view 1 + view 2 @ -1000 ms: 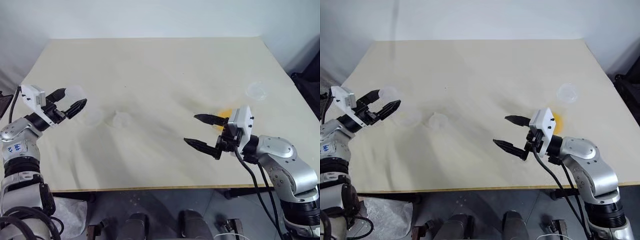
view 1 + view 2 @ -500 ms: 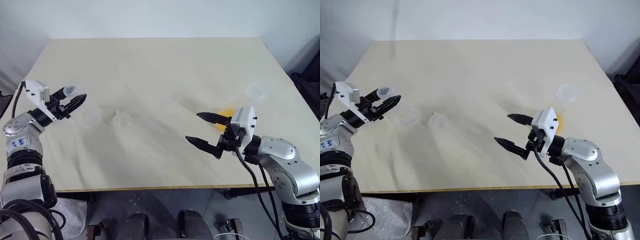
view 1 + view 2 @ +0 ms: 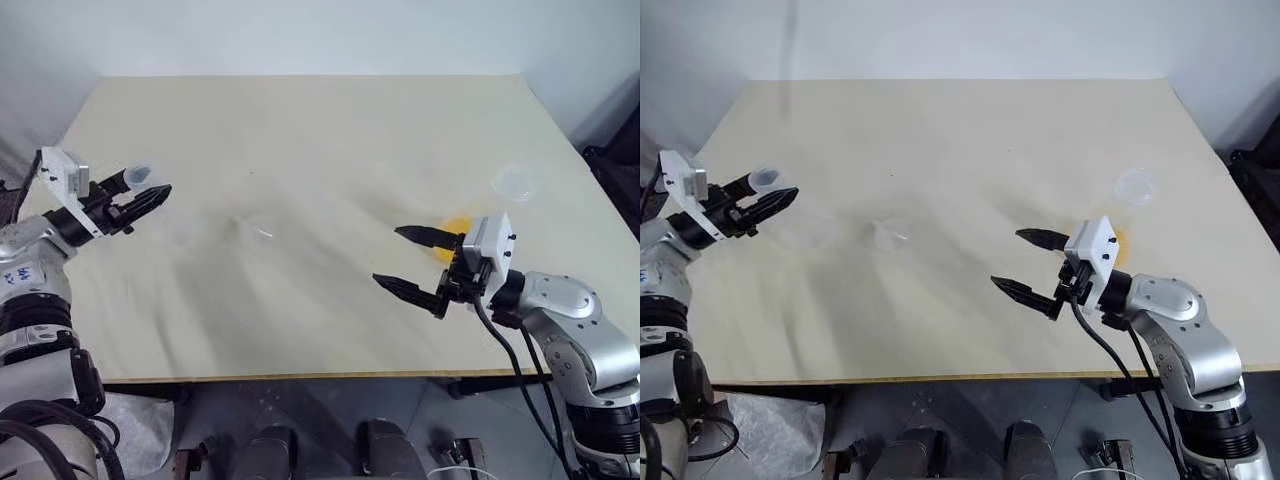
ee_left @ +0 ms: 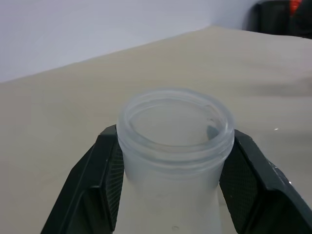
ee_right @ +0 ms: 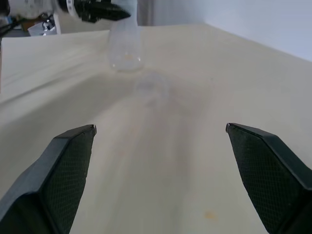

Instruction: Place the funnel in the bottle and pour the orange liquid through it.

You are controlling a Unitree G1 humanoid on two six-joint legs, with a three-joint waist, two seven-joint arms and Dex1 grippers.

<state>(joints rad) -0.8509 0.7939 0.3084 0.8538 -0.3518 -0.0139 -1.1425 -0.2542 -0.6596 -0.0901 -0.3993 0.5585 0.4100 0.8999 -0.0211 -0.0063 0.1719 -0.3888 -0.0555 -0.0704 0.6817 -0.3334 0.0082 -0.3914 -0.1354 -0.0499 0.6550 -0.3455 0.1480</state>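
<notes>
I should keep going with my left gripper to the tabletop (image 3: pixel 345 258) between the funnel and the orange liquid, as it is open and the clear bottle (image 3: pixel 140 177) is upright, and let go once the bottle stands.
My left gripper (image 3: pixel 148 190) is shut on the neck of the clear bottle (image 4: pixel 174 122) and holds it just above the table's left side. The bottle's wide body (image 5: pixel 125 51) hangs below the fingers (image 4: pixel 105 170). The small clear funnel (image 3: pixel 258 232) lies on the table a little to the right of the bottle. The orange liquid (image 3: pixel 452 226) is on the right side, partly hidden behind my right gripper (image 3: pixel 388 256). That gripper stands open over the table, holding nothing.
The clear mouth of the bottle with the orange liquid shows near the table's right edge. The cream tabletop (image 3: pixel 320 130) stretches wide between my two arms. A dark object (image 3: pixel 618 165) sits beyond the right edge.
The left gripper has shut on the bottle's neck and lifted it up off the table. The right arm has stayed where it was.
</notes>
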